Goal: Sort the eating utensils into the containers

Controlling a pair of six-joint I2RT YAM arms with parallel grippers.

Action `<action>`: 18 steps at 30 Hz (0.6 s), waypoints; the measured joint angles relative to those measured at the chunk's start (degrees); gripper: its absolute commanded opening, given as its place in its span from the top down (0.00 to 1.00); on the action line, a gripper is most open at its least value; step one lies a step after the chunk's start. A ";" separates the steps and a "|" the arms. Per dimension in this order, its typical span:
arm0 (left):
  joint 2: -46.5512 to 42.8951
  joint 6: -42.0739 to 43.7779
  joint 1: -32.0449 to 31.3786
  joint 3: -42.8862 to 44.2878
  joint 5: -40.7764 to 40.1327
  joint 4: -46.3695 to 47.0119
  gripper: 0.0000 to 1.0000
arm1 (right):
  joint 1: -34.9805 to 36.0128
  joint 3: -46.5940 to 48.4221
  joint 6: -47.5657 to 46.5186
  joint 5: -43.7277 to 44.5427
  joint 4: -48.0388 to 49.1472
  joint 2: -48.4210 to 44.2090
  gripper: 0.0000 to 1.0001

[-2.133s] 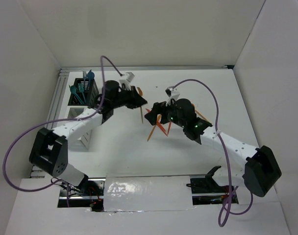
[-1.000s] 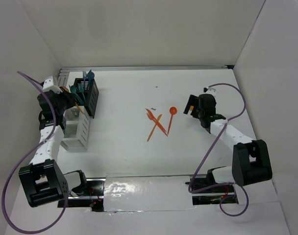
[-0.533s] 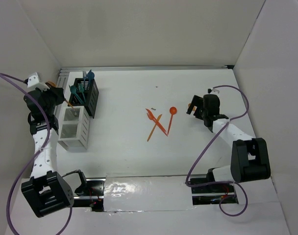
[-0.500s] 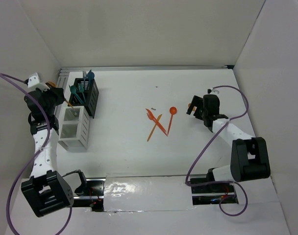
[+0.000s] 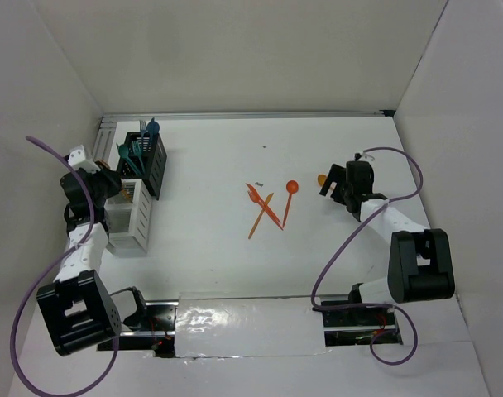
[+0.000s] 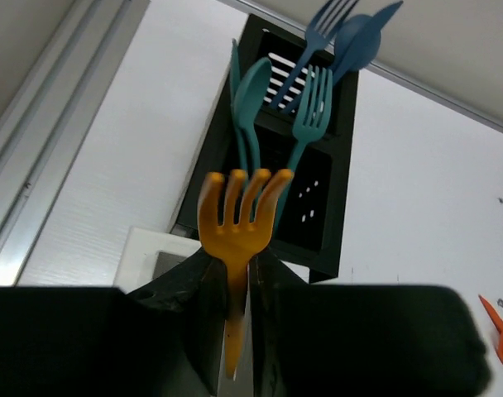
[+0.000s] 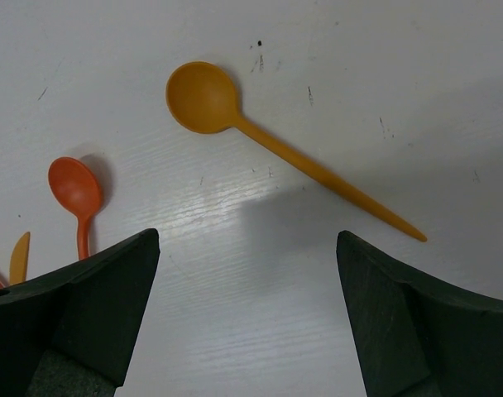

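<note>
The yellow-orange spoon (image 5: 321, 179) is a long way from the white compartments, so my right gripper should grab it by its handle (image 7: 318, 171) and pass it to my left gripper.
My left gripper (image 5: 105, 184) is shut on an orange fork (image 6: 235, 217), tines up, held with its handle over the rear white compartment. In the left wrist view the gripper (image 6: 235, 277) is in front of the black mesh bin (image 6: 326, 207), which holds several teal forks and spoons (image 6: 305, 116). My right gripper (image 5: 330, 184) is open and empty, above a yellow-orange spoon (image 7: 202, 98) lying flat on the table. In the right wrist view the gripper (image 7: 247, 273) has its fingers wide apart. A red-orange spoon (image 7: 74, 186) lies to the left.
A red-orange fork (image 5: 253, 194) and two knives (image 5: 289, 192) lie crossed at the table's middle, the red-orange spoon beside them. A metal rail (image 5: 102, 141) runs along the left and back edges. White walls close in on three sides.
My left gripper carried the orange fork from the middle out past the bins, then back in beside the white compartments. My right gripper left the pile and moved right, over the yellow-orange spoon.
</note>
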 measured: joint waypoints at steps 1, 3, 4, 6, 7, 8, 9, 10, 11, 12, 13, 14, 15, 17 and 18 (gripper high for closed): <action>0.00 0.04 -0.04 -0.37 0.70 0.07 0.69 | -0.02 0.00 -0.04 0.15 -0.07 0.11 0.06; 0.13 0.35 -0.31 -0.50 2.05 0.09 0.57 | -0.11 0.00 -0.07 0.46 -0.52 0.35 0.06; 0.13 0.39 -0.68 -0.50 2.40 0.28 0.52 | -0.22 0.04 -0.11 0.68 -0.92 0.42 0.06; 0.11 0.61 -1.49 -0.50 2.73 0.35 0.39 | -0.39 0.13 -0.13 1.14 -1.42 0.46 0.06; 0.09 0.57 -1.75 -0.50 2.97 0.33 0.35 | -0.52 0.15 -0.24 1.36 -1.53 0.50 0.06; -0.04 0.35 -2.05 -0.50 3.39 0.33 0.35 | -0.66 0.28 -0.31 1.55 -1.68 0.61 0.08; -0.24 0.15 -2.23 -0.50 3.76 0.28 0.34 | -0.79 0.46 -0.39 1.68 -1.81 0.79 0.08; -0.61 0.04 -2.27 -0.50 4.24 0.28 0.33 | -0.90 0.61 -0.50 1.70 -1.81 0.96 0.09; -1.05 0.00 -2.27 -0.50 4.66 0.28 0.33 | -0.96 0.72 -0.68 1.70 -1.86 1.09 0.11; -1.55 -0.13 -2.27 -0.46 4.96 0.11 0.32 | -0.96 0.76 -0.79 1.73 -1.86 1.14 0.13; -1.97 -0.17 -2.27 -0.28 5.16 -0.26 0.31 | -0.96 0.76 -0.96 1.73 -1.88 1.14 0.13; -2.23 -0.24 -2.27 0.28 5.35 -1.27 0.30 | -0.96 0.76 -1.01 1.70 -1.86 1.14 0.15; -2.38 -0.37 -2.27 1.11 5.66 -2.43 0.30 | -0.98 0.76 -1.14 1.70 -1.86 1.16 0.17; -2.93 -0.57 -2.27 3.02 6.36 -4.52 0.28 | -0.98 0.76 -1.36 1.70 -1.84 1.38 0.17; -3.43 -0.85 -2.27 4.15 7.15 -5.57 0.27 | -1.01 0.79 -1.44 1.73 -1.79 1.70 0.19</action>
